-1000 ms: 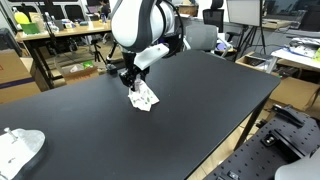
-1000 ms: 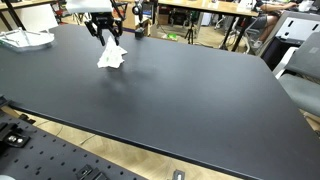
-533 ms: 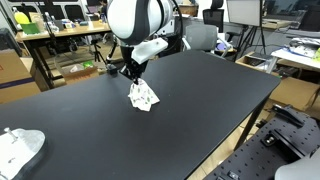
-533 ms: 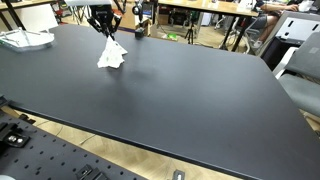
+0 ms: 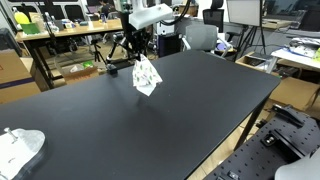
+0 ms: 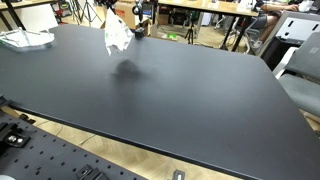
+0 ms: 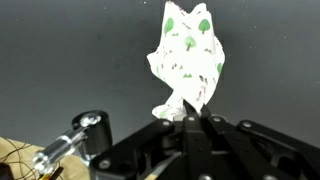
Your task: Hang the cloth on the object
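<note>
I should lift the cloth clear with my gripper, carry it over the object and lower it from above, because the cloth hangs low (image 5: 146, 77) beside the object's silver end (image 7: 90, 121).
The cloth (image 5: 146, 76) is white with small green prints and hangs bunched in the air above the black table (image 5: 190, 120). My gripper (image 5: 136, 55) is shut on its top. Another exterior view shows the cloth (image 6: 118, 33) dangling clear of the tabletop, with its shadow below and the gripper (image 6: 108, 12) near the top edge of the picture. In the wrist view the cloth (image 7: 188, 55) spreads out beyond the pinched fingertips of the gripper (image 7: 190, 112). A white rounded object (image 5: 20, 147) lies at the table's near corner, far from the gripper, also seen as a white object (image 6: 27, 39).
The black table (image 6: 180, 90) is wide and bare around the cloth's shadow. Desks, chairs and monitors (image 5: 60, 30) stand behind it. A grey perforated bench (image 6: 60, 160) runs along the front edge.
The gripper has shut on the cloth and risen, lifting it off the tabletop; the cloth now hangs free instead of resting on the table.
</note>
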`<control>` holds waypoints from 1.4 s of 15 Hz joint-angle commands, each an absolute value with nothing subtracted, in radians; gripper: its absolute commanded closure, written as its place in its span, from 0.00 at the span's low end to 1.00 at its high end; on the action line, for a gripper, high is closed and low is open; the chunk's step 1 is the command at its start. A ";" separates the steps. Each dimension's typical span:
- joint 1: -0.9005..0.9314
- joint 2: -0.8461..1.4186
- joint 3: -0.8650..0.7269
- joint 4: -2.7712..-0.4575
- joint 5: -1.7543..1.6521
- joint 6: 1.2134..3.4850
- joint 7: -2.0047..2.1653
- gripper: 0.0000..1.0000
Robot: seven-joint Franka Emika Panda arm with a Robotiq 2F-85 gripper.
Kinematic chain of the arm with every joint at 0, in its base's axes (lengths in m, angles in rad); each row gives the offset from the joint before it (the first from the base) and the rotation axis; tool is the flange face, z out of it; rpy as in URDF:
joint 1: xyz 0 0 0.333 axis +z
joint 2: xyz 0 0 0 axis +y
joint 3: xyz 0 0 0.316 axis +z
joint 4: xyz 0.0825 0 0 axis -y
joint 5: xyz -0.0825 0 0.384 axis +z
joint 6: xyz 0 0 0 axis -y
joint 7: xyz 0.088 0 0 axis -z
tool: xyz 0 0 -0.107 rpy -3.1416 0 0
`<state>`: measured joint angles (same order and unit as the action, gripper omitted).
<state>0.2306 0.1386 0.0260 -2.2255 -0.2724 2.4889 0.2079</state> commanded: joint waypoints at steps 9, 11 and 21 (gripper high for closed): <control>0.129 0.001 0.064 -1.908 -0.204 2.161 0.378 0.99; 0.113 0.012 0.061 -1.855 -0.203 2.122 0.398 0.99; 0.077 0.123 0.041 -1.846 -0.179 2.099 0.430 0.99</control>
<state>0.0769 0.0785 0.0425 -1.8730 -0.1943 2.1164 0.3960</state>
